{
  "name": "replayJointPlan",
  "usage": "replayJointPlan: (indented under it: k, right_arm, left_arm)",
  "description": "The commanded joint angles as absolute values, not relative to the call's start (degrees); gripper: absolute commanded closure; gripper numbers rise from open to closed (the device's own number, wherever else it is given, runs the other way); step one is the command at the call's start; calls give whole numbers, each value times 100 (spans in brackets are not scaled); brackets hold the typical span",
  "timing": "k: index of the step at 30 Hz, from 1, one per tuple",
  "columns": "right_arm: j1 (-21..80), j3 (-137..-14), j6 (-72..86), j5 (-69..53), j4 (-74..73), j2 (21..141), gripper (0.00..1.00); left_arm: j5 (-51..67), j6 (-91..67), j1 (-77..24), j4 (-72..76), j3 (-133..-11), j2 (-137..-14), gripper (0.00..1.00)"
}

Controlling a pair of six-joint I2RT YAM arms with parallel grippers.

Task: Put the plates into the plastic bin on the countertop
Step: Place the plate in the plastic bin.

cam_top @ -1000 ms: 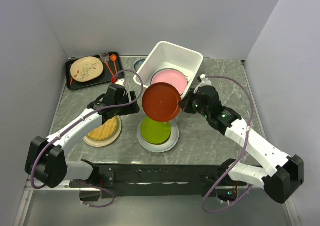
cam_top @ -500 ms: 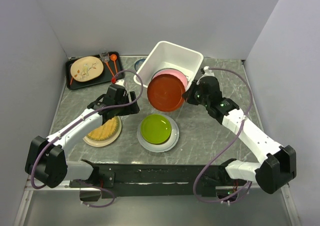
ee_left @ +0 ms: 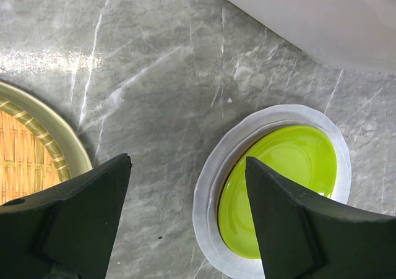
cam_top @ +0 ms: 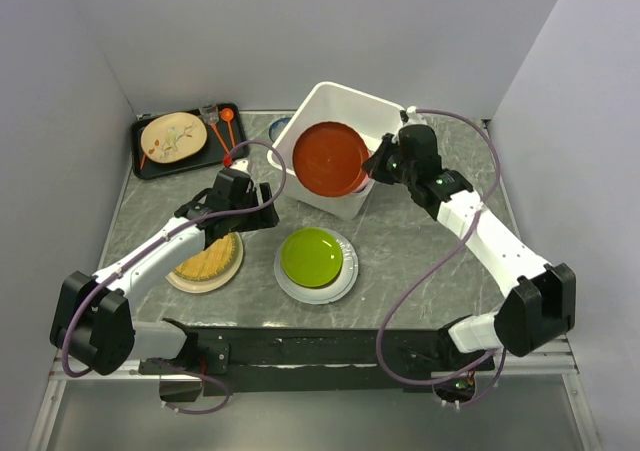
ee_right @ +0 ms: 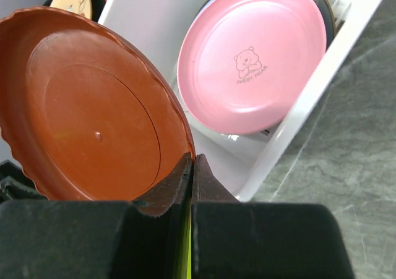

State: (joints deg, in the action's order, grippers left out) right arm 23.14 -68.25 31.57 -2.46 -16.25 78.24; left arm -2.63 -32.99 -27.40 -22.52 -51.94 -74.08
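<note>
The robot's right gripper has the red plate [cam_top: 330, 158] face up above the open bin, so it should now go outward and down and let the plate go on the pink plate [ee_right: 252, 55].
My right gripper [cam_top: 374, 167] is shut on the rim of the red plate [cam_top: 328, 157] and holds it tilted over the white plastic bin [cam_top: 340, 99]; the wrist view shows the red plate [ee_right: 93, 112] pinched at the gripper [ee_right: 192, 167]. A pink plate [ee_right: 253, 56] lies inside the bin [ee_right: 154, 19]. A lime green plate [cam_top: 311, 257] sits on a white plate [cam_top: 345, 278] on the countertop [cam_top: 420, 261]. My left gripper [cam_top: 262, 209] is open and empty above the countertop, left of the lime green plate [ee_left: 278, 180]. A woven yellow plate [cam_top: 208, 260] lies under the left arm.
A flat black tray [cam_top: 150, 166] at the back left holds a cream twig-pattern plate [cam_top: 173, 136] and small utensils. A dark-blue-rimmed dish [cam_top: 280, 126] peeks out behind the bin. Walls close in on the left, back and right.
My right gripper has carried the red plate up and back, from above the lime green plate to over the bin. The left arm has not moved.
</note>
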Motion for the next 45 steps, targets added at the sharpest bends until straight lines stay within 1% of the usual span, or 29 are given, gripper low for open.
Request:
replayJointPlan:
  k: [1,9,16,34,45]
  right_arm:
    - [2232,-7303,3076,-316,-1406,8120,100]
    - [2092,-7822,3120,-404,-1275,8867,100]
    - [1837,-8041,3331,-615,-1037,9211,100]
    - [1696,-9641,3252,-536,-1634,10643,99]
    - [1573,-9589,3217,-457,-1766,10950,96]
  left_arm:
    - [-229,-3190,-2716,-2153,-5159,-7269,20]
    - [-229,-3199,-2716,-2136,-5115,-7260,20]
    - [-193,-3182,-2716,-2127,-5115,-7286,20]
    - [-246,-3164,-2716,-2083,-5089,-7365,20]
    - [-229,-3147,-2716,-2074,-5106,-7418,20]
